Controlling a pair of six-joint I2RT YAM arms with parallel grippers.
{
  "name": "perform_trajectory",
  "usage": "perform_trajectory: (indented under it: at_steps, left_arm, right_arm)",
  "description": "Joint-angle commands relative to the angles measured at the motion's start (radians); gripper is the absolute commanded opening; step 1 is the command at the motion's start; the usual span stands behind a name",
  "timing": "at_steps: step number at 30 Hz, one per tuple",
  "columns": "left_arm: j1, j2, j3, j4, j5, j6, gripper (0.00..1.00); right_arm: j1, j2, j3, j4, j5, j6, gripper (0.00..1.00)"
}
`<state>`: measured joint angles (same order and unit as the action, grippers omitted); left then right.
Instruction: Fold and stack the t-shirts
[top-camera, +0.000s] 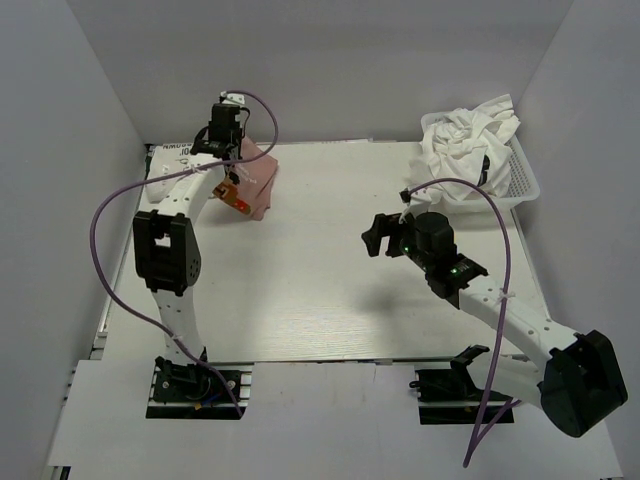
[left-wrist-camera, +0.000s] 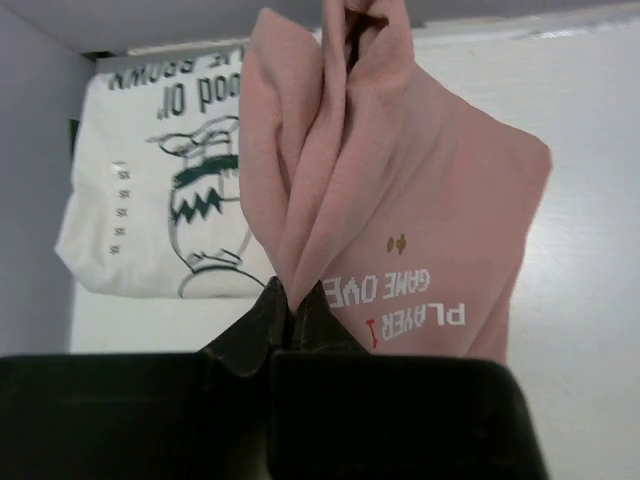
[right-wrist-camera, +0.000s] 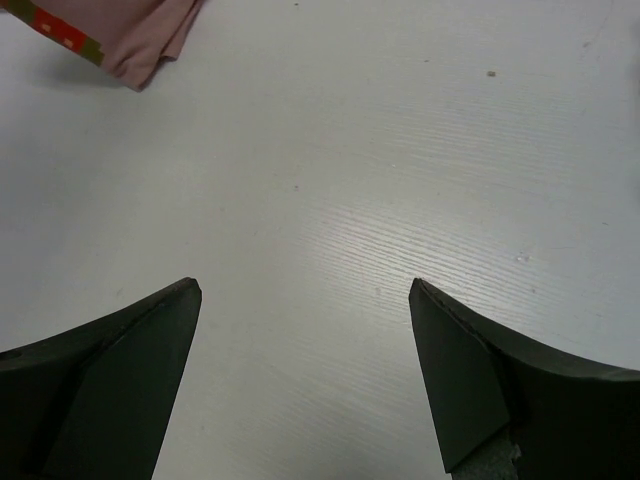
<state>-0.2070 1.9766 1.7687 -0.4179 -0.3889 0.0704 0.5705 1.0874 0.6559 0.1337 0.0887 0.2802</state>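
Observation:
The dusty pink t-shirt (top-camera: 260, 180) hangs from my closed left gripper beside the flat white t-shirt (top-camera: 168, 162), so my left gripper carries on over the white t-shirt and lets go there.
My left gripper (left-wrist-camera: 290, 300) is shut on the folded dusty pink t-shirt (left-wrist-camera: 400, 200) and holds it lifted at the table's far left; it shows in the top view (top-camera: 255, 185) too. Below it a folded white t-shirt with black cartoon print (left-wrist-camera: 160, 190) lies flat on the table. My right gripper (right-wrist-camera: 305, 300) is open and empty above bare table, right of centre in the top view (top-camera: 380, 238). A corner of the pink t-shirt (right-wrist-camera: 140, 40) shows in the right wrist view. White t-shirts (top-camera: 470, 140) with a black print showing are heaped in a basket.
A white plastic basket (top-camera: 520, 180) stands at the far right corner. Grey walls enclose the table on the left, back and right. Purple cables loop from both arms.

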Motion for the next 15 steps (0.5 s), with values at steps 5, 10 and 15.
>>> perform_trajectory:
  at_steps: [5,10,15]
  left_arm:
    - [0.095,0.099,0.264,0.013,-0.05,0.114,0.0]
    - [0.142,0.146,0.314,0.074,-0.036,0.144,0.0]
    - [0.187,0.197,0.325,0.18,-0.045,0.1,0.0]
  right_arm:
    - [-0.003,0.037,0.011,0.049,0.069,-0.036,0.9]
    - [-0.003,0.071,0.028,0.057,0.066,-0.053,0.9]
    - [-0.001,0.095,0.039,0.072,0.062,-0.068,0.9]
